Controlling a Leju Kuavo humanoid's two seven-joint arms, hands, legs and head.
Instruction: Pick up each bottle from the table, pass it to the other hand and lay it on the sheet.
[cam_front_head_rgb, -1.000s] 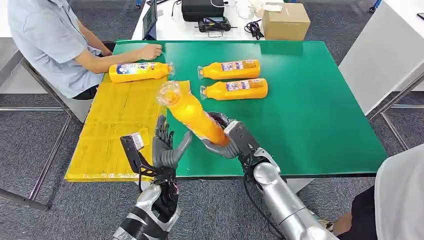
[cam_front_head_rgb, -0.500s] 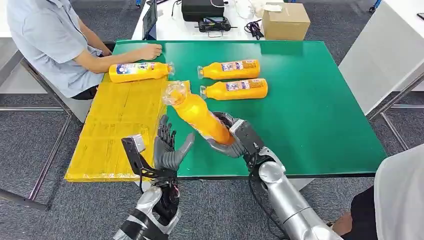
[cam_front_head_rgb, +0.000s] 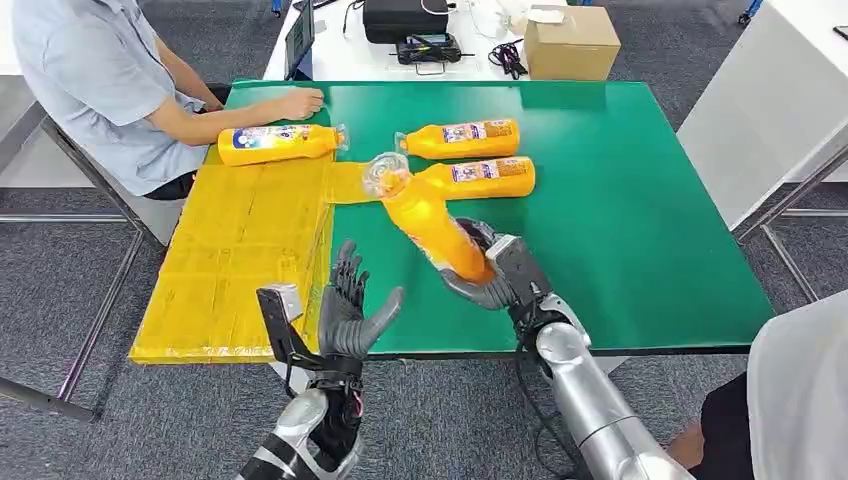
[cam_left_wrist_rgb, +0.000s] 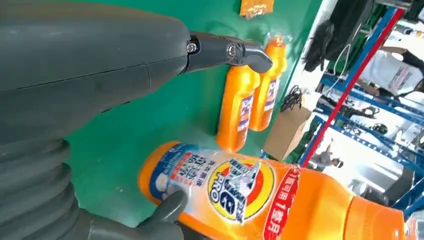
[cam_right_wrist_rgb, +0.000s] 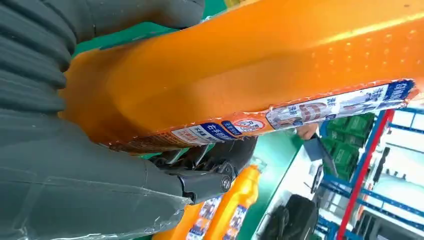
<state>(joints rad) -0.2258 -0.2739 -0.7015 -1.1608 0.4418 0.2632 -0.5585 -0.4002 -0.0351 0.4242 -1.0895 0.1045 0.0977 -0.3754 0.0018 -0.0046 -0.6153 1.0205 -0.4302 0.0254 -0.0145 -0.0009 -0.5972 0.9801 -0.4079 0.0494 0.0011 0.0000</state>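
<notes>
The orange bottle (cam_front_head_rgb: 433, 222) has rounded sides (cam_front_head_rgb: 462, 256), so I expect it to roll a little on the sheet when the robot lays it down and pulls its left gripper back.
My right hand (cam_front_head_rgb: 493, 274) grips the base of an orange bottle (cam_front_head_rgb: 430, 226) and holds it tilted above the green table (cam_front_head_rgb: 640, 220), cap pointing away and to the left. The right wrist view has that bottle (cam_right_wrist_rgb: 260, 65) close up in the hand (cam_right_wrist_rgb: 100, 190). My left hand (cam_front_head_rgb: 352, 312) stands open near the table's front edge, fingers spread, a short gap left of the held bottle (cam_left_wrist_rgb: 260, 195). Two more orange bottles (cam_front_head_rgb: 460, 138) (cam_front_head_rgb: 472, 178) lie side by side on the table. Another bottle (cam_front_head_rgb: 280, 143) lies on the yellow sheet (cam_front_head_rgb: 240, 250).
A seated person (cam_front_head_rgb: 90, 80) at the far left rests a hand (cam_front_head_rgb: 300, 101) on the table by the sheet. Another person (cam_front_head_rgb: 800, 400) stands at the lower right. A cardboard box (cam_front_head_rgb: 570, 40) and black gear (cam_front_head_rgb: 405, 20) sit on the white table behind.
My right hand has carried the tilted bottle to the right, its cap now near the nearer lying bottle. The open left hand has shifted right with it.
</notes>
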